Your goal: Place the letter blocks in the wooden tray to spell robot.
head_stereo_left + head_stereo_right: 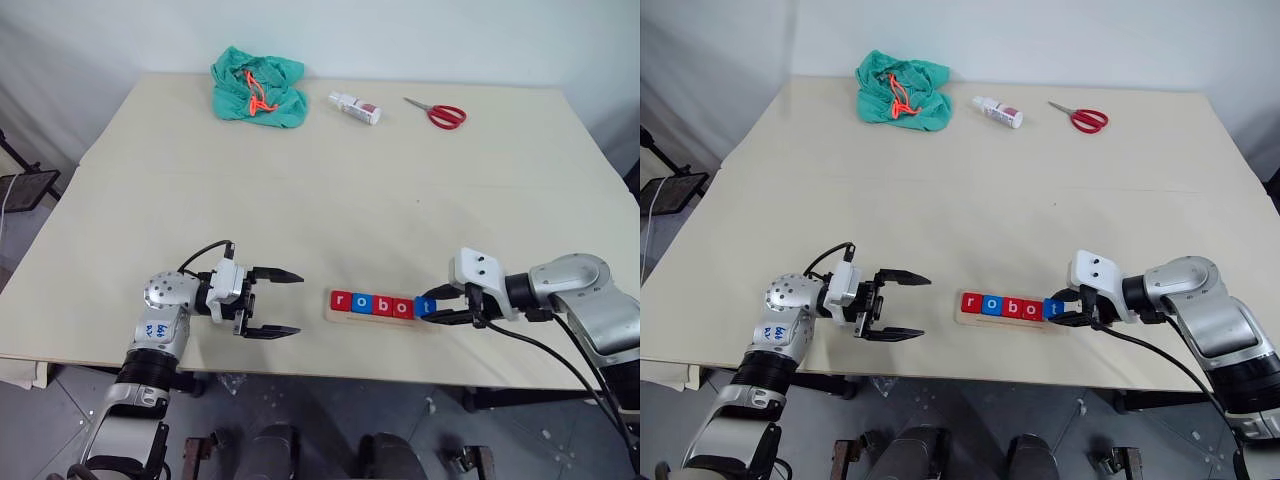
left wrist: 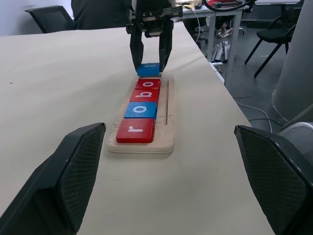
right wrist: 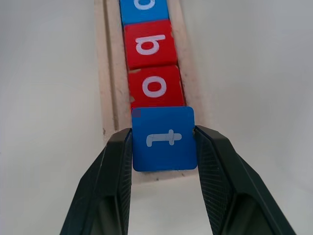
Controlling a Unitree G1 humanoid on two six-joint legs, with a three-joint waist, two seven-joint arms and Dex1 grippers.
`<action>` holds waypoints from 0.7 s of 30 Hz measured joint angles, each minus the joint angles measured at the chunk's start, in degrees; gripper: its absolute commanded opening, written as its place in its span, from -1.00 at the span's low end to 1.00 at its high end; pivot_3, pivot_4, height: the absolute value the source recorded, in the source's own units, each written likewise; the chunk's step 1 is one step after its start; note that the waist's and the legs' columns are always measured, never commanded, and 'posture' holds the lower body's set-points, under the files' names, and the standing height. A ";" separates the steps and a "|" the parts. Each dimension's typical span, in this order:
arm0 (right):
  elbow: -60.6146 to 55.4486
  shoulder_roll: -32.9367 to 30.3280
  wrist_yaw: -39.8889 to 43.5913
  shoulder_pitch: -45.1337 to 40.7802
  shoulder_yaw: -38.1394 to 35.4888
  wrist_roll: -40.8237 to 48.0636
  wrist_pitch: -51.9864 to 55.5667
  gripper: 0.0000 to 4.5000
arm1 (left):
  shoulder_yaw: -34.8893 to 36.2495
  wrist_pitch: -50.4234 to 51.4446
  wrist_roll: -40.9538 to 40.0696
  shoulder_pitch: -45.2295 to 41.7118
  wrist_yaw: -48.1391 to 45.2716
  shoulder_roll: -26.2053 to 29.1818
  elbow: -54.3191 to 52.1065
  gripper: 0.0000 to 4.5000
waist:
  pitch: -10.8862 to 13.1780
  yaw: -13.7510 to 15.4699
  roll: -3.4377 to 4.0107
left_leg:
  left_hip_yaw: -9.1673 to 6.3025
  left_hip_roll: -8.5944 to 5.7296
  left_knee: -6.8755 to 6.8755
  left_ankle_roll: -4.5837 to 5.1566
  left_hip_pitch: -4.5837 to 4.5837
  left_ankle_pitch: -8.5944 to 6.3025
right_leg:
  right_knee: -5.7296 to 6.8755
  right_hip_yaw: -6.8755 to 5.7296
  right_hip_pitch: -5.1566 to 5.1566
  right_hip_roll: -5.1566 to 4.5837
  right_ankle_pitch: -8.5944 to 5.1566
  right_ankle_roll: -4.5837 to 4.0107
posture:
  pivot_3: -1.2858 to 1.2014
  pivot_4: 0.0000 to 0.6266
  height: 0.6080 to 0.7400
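Observation:
The blue t block sits higher (image 3: 160, 108) than the red o block. My right gripper should open, close its fingers and gently push the t block (image 3: 165, 159) into place.
The wooden tray (image 1: 374, 319) lies near the table's front edge. In it sit a red r block (image 1: 341, 300), a blue o block (image 1: 363, 303), a red b block (image 1: 384, 305) and a red o block (image 1: 402, 307), in a row. My right gripper (image 1: 432, 305) is shut on the blue t block (image 3: 164, 138) at the tray's right end. The t block is held just above the tray, not yet down beside the red o block (image 3: 154, 87). My left gripper (image 1: 297, 303) stands open just left of the tray, pointing at it, with nothing between its fingers (image 2: 73, 181).
At the table's far side lie a green cloth with an orange cord (image 1: 258, 88), a small white bottle (image 1: 356, 107) and red scissors (image 1: 438, 112). The table's front edge (image 1: 330, 362) runs close below the tray.

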 measured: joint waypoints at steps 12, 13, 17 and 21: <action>0.62 0.54 0.06 0.00 -0.03 -0.27 0.12 0.98 | 0.00 0.00 0.00 0.01 0.47 0.00 -0.05 1.00 | 0.00 0.00 0.00 | 0.00 0.00 0.00 0.00 0.00 0.00 | 0.00 0.00 0.00 0.00 0.00 0.00 | 0.03 -0.52 1.00; 0.38 0.53 0.06 0.00 -0.16 -0.01 0.36 0.98 | 0.00 0.00 0.00 0.01 0.49 0.00 -0.05 1.00 | 0.00 0.00 0.00 | 0.00 0.00 0.00 0.00 0.00 0.00 | 0.00 0.00 0.00 0.00 0.00 0.00 | 0.03 -0.52 1.00; -0.60 0.52 -0.36 0.24 -0.86 0.72 1.13 0.98 | 0.00 -0.04 0.00 0.00 0.54 -0.01 -0.02 1.00 | 0.00 0.04 0.00 | -0.01 0.00 0.00 0.00 0.00 0.00 | 0.00 0.00 0.00 0.00 0.00 0.00 | 0.03 -0.52 1.00; -0.52 0.51 -3.82 1.04 -4.31 0.89 2.66 0.90 | 0.00 -0.41 0.01 -0.03 0.71 -0.09 0.08 1.00 | 0.00 0.10 0.00 | 0.00 -0.01 0.00 0.00 -0.01 0.00 | 0.00 -0.01 0.00 0.00 0.00 0.00 | 0.03 -0.52 1.00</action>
